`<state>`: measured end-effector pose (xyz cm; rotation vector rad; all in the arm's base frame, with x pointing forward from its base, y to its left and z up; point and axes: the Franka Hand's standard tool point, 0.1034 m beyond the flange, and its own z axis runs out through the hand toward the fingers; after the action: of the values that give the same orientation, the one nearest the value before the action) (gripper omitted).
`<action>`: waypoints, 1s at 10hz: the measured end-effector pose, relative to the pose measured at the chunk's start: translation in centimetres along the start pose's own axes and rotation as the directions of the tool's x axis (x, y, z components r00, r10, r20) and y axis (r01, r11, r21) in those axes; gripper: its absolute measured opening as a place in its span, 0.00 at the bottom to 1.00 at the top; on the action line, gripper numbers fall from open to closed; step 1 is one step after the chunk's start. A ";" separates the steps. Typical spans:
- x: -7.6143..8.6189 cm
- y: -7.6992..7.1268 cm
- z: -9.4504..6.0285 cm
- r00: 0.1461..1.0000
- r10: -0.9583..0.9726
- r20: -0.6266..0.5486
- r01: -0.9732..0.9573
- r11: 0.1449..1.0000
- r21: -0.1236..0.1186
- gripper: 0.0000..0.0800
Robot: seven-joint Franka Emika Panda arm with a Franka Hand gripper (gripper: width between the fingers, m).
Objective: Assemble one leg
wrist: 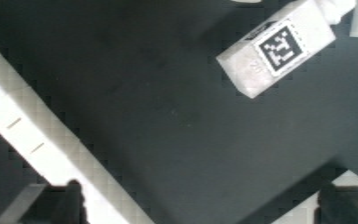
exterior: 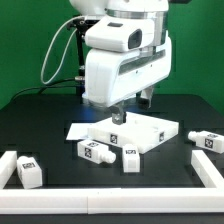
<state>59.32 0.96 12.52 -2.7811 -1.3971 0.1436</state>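
I should expect more of the sheet to be hidden under the big white panel [exterior: 135, 131] when I lift the panel, because the flat white sheet [exterior: 77, 131] sticks out past the panel.
My gripper [exterior: 118, 113] hangs open and empty high above bare table in front of the big white square panel [exterior: 145, 130] in the middle of the black table. In the wrist view its two dark fingertips [wrist: 51, 200] stand wide apart with only bare table between them; the gripper's middle [wrist: 197, 198] holds nothing. One leg [wrist: 274, 50], a stubby white peg with a tag, lies on the table ahead of the gripper. In the exterior view two legs [exterior: 95, 150] [exterior: 130, 156] lie in front of the panel, another leg [exterior: 205, 140] at the exterior view's right and one [exterior: 27, 172] at its left.
A white edge strip [wrist: 25, 120] runs diagonally past one finger in the wrist view. White blocks [exterior: 8, 165] [exterior: 208, 170] stand along the table's front corners. A flat white sheet [exterior: 80, 130] lies beside the panel. Cables hang behind the arm.
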 end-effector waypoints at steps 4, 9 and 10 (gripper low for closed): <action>0.0 0.1 0.0 1.000 -0.008 0.008 0.008 1.000 0.011 0.81; -0.7 -2.1 4.3 0.919 0.389 0.058 -0.392 0.919 0.052 0.81; -0.7 -2.1 4.2 0.920 0.388 0.056 -0.391 0.919 0.051 0.81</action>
<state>56.88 1.60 8.54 -2.9827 -0.8073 0.2527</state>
